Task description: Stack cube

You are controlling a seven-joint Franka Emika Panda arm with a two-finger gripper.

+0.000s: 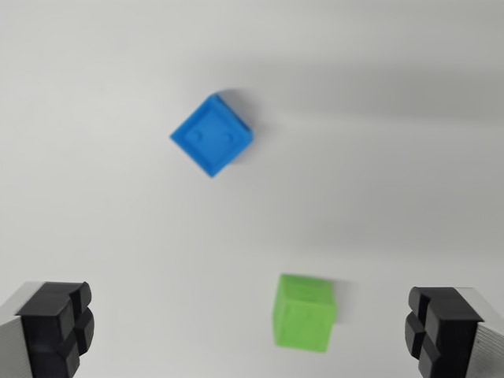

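My gripper will carry the blue cube, and the cube will bow a little at its sides then, because a raised rim on the blue cube (pixel 212 135) surrounds a sunken side with moulded bumps.
A blue cube (pixel 212 134) lies on the white table, turned like a diamond, in the upper middle of the wrist view. A green cube (pixel 304 312) rests lower down, right of centre, between the two fingers but closer to the right one. My gripper (pixel 250 331) is open: its black left fingertip (pixel 57 327) and right fingertip (pixel 441 327) stand far apart at the bottom corners, high above the table. Nothing is held between them. The blue cube lies well beyond the fingers, toward the top of the view.
The white table surface (pixel 394 197) fills the whole view. A soft grey shadow band (pixel 378 87) crosses the upper right.
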